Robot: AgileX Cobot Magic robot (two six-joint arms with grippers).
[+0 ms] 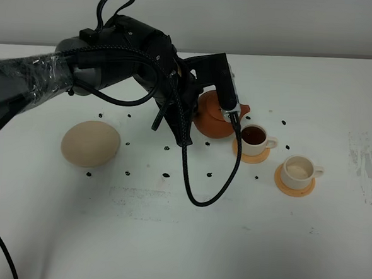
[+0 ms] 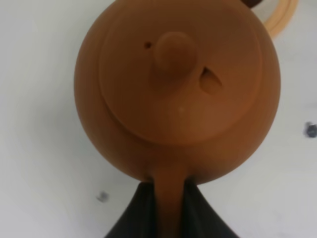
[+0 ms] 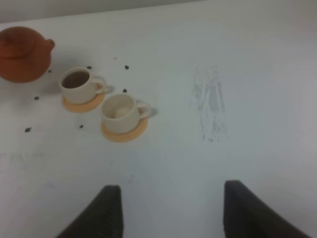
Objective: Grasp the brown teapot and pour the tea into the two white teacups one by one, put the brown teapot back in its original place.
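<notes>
The nearer teacup, full of tea [image 1: 254, 137], is between the brown teapot's spout and the empty second teacup [image 1: 298, 170], so my left gripper should swing the teapot past it before pouring.
The brown teapot [image 1: 211, 121] is held by its loop handle in my left gripper [image 1: 229, 110], which is shut on it; the left wrist view shows the lid and knob [image 2: 174, 54] from above, with the handle between the fingers [image 2: 138, 208]. The pot is roughly level, its spout beside the nearer white teacup [image 1: 255, 139], which holds dark tea [image 1: 254, 135]. The second white teacup [image 1: 298, 171] shows a pale inside. Both cups [image 3: 78, 85] [image 3: 120, 111] and the teapot [image 3: 22, 54] show in the right wrist view. My right gripper [image 3: 168, 213] is open and empty above bare table. A round beige object [image 1: 90, 143] lies at the left with nothing on it.
Each cup sits on an orange coaster [image 1: 293, 186]. Small black specks [image 1: 209, 174] are scattered around the teapot and round beige object. A grey smudge [image 1: 363, 164] marks the table at the right. A black cable [image 1: 198, 197] loops from the left arm down over the table.
</notes>
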